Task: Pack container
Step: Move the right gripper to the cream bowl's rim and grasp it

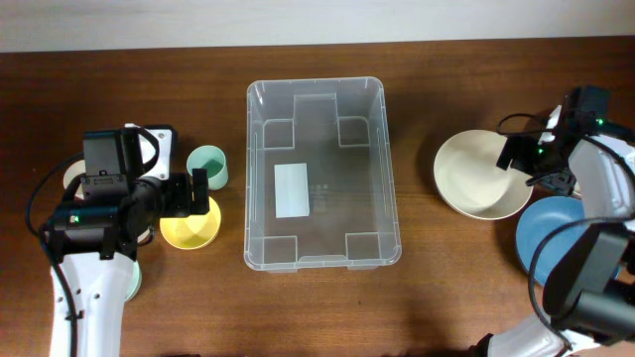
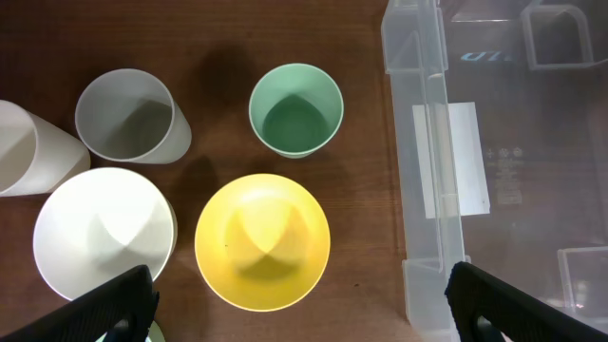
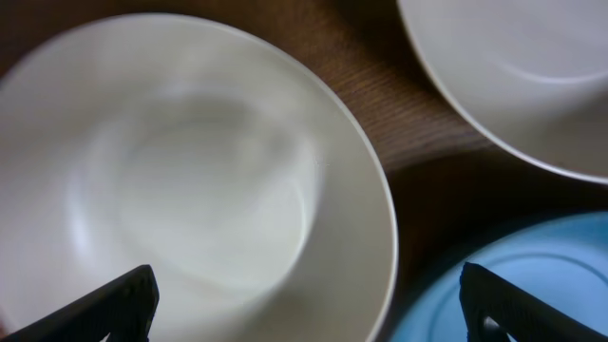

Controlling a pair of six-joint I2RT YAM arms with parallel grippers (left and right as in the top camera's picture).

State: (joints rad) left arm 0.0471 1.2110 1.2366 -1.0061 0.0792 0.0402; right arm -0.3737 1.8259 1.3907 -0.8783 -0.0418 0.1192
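My right gripper is straddling the cream bowl's rim (image 3: 392, 237) with open fingers beside an open gap (image 3: 427, 214), so I should keep lowering until one finger enters it, then close.
The clear container (image 1: 389, 159) stands empty in the middle of the table, with a white label (image 1: 292, 189) on its bottom. Its left wall also shows in the left wrist view (image 2: 427, 142). My left gripper (image 1: 198, 193) is open and empty above a yellow bowl (image 1: 190, 230), which lies just ahead of the open fingers (image 2: 304, 318) in the left wrist view (image 2: 262, 241). My right gripper (image 1: 521, 159) is open and empty above the right side of a cream bowl (image 1: 476, 177). In the right wrist view its fingers (image 3: 313, 318) straddle the rim of that bowl (image 3: 190, 180).
A green cup (image 2: 295, 108), a translucent grey cup (image 2: 128, 116), a white bowl (image 2: 103, 235) and a white cup (image 2: 24, 147) stand left of the container. A blue plate (image 3: 513, 275) and another white dish (image 3: 513, 76) lie beside the cream bowl.
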